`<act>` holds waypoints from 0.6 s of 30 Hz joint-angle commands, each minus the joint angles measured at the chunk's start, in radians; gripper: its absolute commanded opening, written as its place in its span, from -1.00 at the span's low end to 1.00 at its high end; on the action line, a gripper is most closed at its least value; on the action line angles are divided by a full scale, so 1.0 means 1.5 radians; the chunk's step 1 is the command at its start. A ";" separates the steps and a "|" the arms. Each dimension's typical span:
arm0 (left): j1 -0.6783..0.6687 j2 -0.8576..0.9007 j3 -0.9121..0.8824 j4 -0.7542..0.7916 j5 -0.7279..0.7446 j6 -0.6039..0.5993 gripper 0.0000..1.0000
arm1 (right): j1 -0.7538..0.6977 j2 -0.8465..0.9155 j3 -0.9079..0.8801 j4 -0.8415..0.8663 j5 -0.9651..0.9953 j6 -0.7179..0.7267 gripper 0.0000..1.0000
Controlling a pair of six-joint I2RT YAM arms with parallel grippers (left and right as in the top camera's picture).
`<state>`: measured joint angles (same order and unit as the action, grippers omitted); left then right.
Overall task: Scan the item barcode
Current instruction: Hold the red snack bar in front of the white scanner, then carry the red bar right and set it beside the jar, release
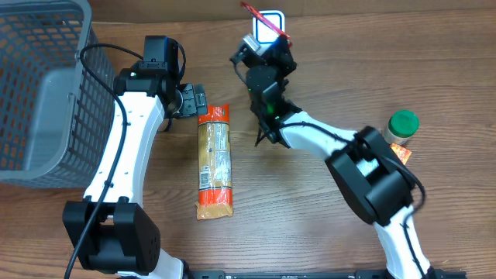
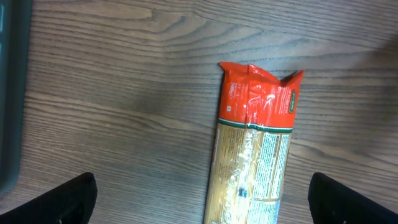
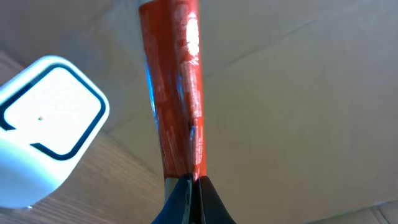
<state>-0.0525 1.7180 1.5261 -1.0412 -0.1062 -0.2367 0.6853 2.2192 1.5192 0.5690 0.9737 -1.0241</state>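
Observation:
The red packet's edge is in shut fingers, and an orange packet already lies by the green-lidded jar (image 1: 403,125). My right gripper should go there next and let go beside the jar.
My right gripper (image 1: 267,43) (image 3: 193,186) is shut on the lower edge of a thin, flat red packet (image 1: 263,22) (image 3: 174,93), seen edge-on and held up at the table's back. The white scanner (image 1: 273,18) (image 3: 43,118), with its dark-outlined window, stands right beside the packet, to the left in the right wrist view. My left gripper (image 1: 194,101) (image 2: 205,199) hangs open over the orange-topped end of a long pasta pack (image 1: 215,159) (image 2: 255,143) lying flat on the table; its fingers (image 2: 68,199) stand wide on either side of the pack, not touching it.
A grey mesh basket (image 1: 46,101) (image 2: 9,93) fills the back left. A green-lidded jar (image 1: 401,128) stands at the right beside the right arm's elbow. Bare wooden table lies between the pasta pack and the right arm.

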 commanded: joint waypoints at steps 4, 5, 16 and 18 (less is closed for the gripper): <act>0.000 -0.008 0.010 0.001 -0.005 0.003 1.00 | -0.001 -0.162 0.013 -0.315 0.005 0.249 -0.94; 0.000 -0.008 0.010 0.001 -0.005 0.003 1.00 | -0.001 -0.188 0.013 -0.401 -0.016 0.333 -0.93; 0.000 -0.008 0.010 0.001 -0.005 0.003 1.00 | -0.082 -0.366 0.013 -1.036 -0.332 0.886 -0.93; 0.000 -0.008 0.010 0.001 -0.005 0.003 0.99 | -0.114 -0.368 0.012 -1.132 -0.344 0.951 -0.93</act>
<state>-0.0525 1.7180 1.5261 -1.0409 -0.1066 -0.2367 0.5766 1.6947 1.5337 -1.0359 0.5682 0.1127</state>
